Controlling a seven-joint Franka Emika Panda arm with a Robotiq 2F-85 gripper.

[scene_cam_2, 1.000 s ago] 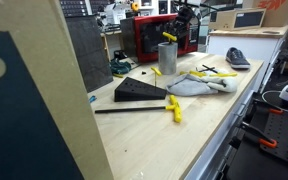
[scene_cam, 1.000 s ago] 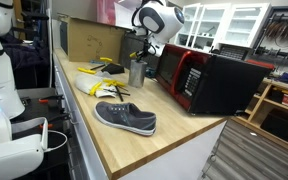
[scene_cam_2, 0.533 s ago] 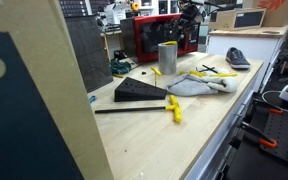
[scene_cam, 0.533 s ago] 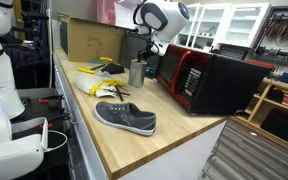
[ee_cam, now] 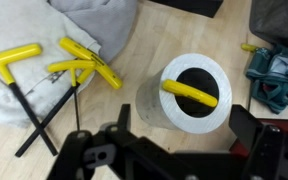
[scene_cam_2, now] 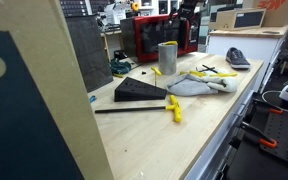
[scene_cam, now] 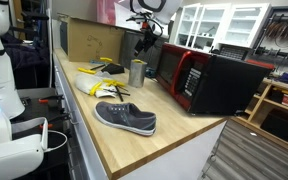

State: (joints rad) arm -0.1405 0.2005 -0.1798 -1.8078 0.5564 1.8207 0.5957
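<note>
The yellow handle in the cup point(ee_cam: 191, 94) points from one finger to the other. I should turn my gripper to face the handle's long sides before going down.
A grey metal cup point(ee_cam: 170, 116) stands upright on the wooden bench, with a yellow-handled tool point(ee_cam: 189, 93) lying inside it across its mouth. My gripper point(ee_cam: 184, 130) hangs open right above the cup, one black finger on each side, and touches nothing. In both exterior views the gripper point(scene_cam: 146, 40) point(scene_cam_2: 190, 12) is raised well above the cup point(scene_cam: 138, 72) point(scene_cam_2: 168, 58). Left of the cup in the wrist view, several yellow T-handle keys point(ee_cam: 79, 60) lie on a grey cloth point(ee_cam: 94, 20).
A red and black microwave point(scene_cam: 209, 80) stands close beside the cup. A cardboard box point(scene_cam: 89, 40) stands behind it and a grey shoe point(scene_cam: 124, 117) lies nearer the bench's front edge. A black wedge point(scene_cam_2: 139, 90) and a loose yellow-handled tool point(scene_cam_2: 174, 108) lie on the bench. A teal bundle point(ee_cam: 274, 75) lies beside the cup.
The gripper has opened and risen straight up from the cup. The yellow-handled tool has stayed in the cup.
</note>
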